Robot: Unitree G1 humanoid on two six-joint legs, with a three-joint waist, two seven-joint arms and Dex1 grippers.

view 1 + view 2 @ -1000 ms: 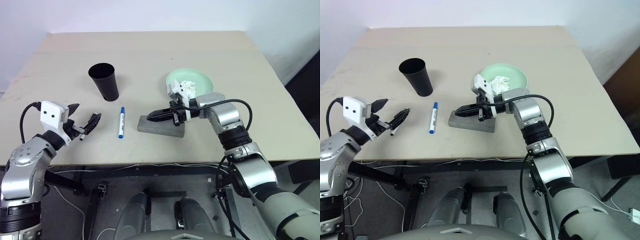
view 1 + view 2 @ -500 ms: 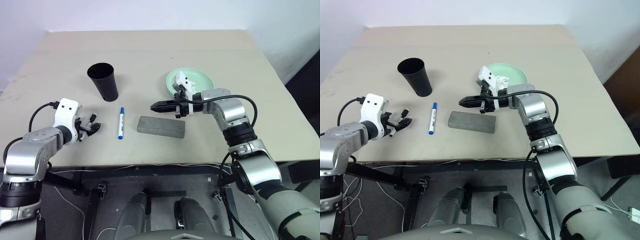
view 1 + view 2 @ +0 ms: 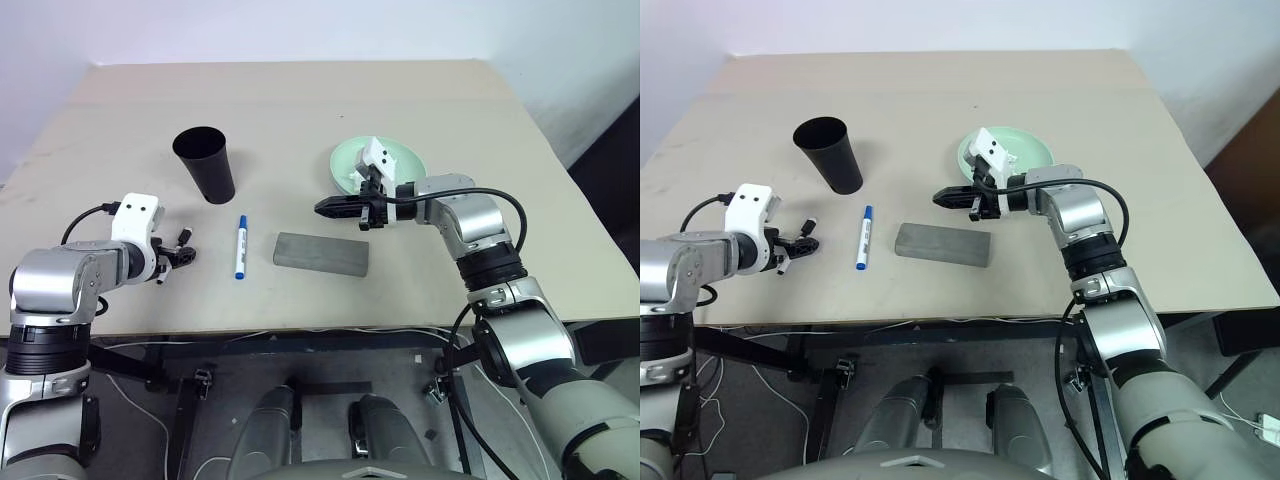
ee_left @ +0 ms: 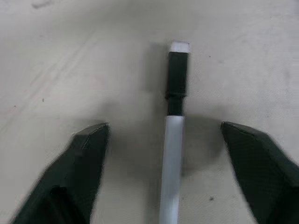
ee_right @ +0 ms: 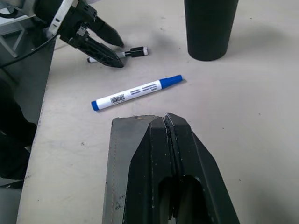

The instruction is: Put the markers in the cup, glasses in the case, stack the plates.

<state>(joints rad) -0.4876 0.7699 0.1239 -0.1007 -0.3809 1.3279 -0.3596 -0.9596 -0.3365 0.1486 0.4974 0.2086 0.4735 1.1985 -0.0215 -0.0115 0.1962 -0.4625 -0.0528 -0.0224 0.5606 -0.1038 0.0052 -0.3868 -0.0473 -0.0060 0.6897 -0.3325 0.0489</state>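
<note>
The black-capped marker (image 3: 184, 237) seems shorter than the tall black cup (image 3: 206, 166). That means the marker will go down below the cup's rim when I drop it in.
A blue-capped white marker (image 3: 241, 245) lies on the table between the black cup (image 3: 205, 163) and the closed grey case (image 3: 321, 254). A second marker with a black cap (image 4: 174, 135) lies flat between the fingers of my left gripper (image 3: 186, 247), which is open and tilted down onto the table; the fingers stand apart from the marker on both sides. My right gripper (image 3: 325, 208) is shut and empty, hovering just beyond the case (image 5: 126, 177) and pointing left. The mint green plate (image 3: 405, 158) sits behind my right wrist, partly hidden. The glasses are out of view.
The table's front edge (image 3: 300, 325) runs close below my left gripper and the case. Open tabletop stretches behind the cup and to the right of the plate.
My left gripper tipped down onto the table around the black-capped marker, and its fingers drew closer together. My right gripper moved back from over the case, toward the plate.
</note>
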